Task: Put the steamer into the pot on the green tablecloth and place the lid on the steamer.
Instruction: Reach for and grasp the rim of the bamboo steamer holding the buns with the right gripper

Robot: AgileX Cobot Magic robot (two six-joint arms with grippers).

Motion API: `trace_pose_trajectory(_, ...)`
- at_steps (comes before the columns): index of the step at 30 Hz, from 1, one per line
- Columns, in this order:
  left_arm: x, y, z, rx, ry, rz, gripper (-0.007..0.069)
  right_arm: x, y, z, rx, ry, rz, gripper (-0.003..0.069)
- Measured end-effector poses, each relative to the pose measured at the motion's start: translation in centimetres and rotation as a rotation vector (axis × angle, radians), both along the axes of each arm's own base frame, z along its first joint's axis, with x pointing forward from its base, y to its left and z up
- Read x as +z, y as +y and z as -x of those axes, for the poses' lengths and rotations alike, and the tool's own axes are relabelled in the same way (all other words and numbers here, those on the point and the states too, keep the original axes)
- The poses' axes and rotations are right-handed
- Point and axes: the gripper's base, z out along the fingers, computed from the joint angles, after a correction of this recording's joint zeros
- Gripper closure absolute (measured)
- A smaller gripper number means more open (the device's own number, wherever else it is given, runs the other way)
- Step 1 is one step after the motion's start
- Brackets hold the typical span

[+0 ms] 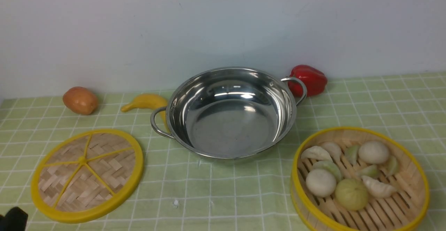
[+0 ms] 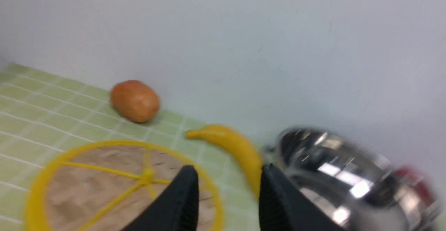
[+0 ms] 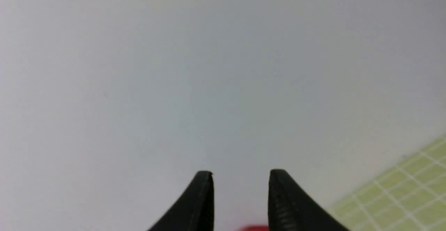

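The front round buns [image 1: 351, 194] have open slats [image 1: 340, 216] between them and the steamer's near rim. Those buns will move toward the steamer's near rim when I lift the steamer.
The steamer [image 1: 360, 180], a yellow-rimmed bamboo basket holding several buns and dumplings, sits on the green tablecloth [image 1: 223, 196] at the front right. The empty steel pot [image 1: 230, 112] stands in the middle, also in the left wrist view [image 2: 341, 175]. The lid [image 1: 87, 174], a woven disc with yellow spokes, lies flat at the front left, also in the left wrist view [image 2: 122, 189]. My left gripper [image 2: 228, 175] is open and empty above the lid's edge; only a dark tip [image 1: 14, 220] shows in the front view. My right gripper [image 3: 240, 178] is open, empty, facing the wall.
A potato [image 1: 80, 100], a banana [image 1: 146, 102] by the pot's left handle, and a red pepper [image 1: 310, 79] behind its right handle lie along the back wall. A white wall closes the far side.
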Motion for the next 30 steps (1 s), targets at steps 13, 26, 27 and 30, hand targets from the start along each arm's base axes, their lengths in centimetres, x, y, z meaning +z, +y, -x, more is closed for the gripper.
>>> trace_pose_trajectory(13,3.2,1.2,0.6,0.046,-0.396,0.521,0.0382,3.0,-0.3,1.5,0.053,-0.392,-0.189,0.0419)
trace_pose_trajectory(26,16.3,0.3,2.0,-0.005,-0.661,0.141,0.0382,19.9,0.2,0.1,-0.142,-0.228,0.407,0.0419)
trace_pose_trajectory(27,16.5,0.2,1.1,-0.002,-0.582,0.101,0.0382,20.4,0.0,-0.9,-0.137,-0.12,0.419,0.0419)
trace_pose_trajectory(30,16.4,0.2,-1.4,0.013,-0.277,0.0,0.0382,20.7,-0.5,-4.0,-0.105,0.204,0.427,0.0419)
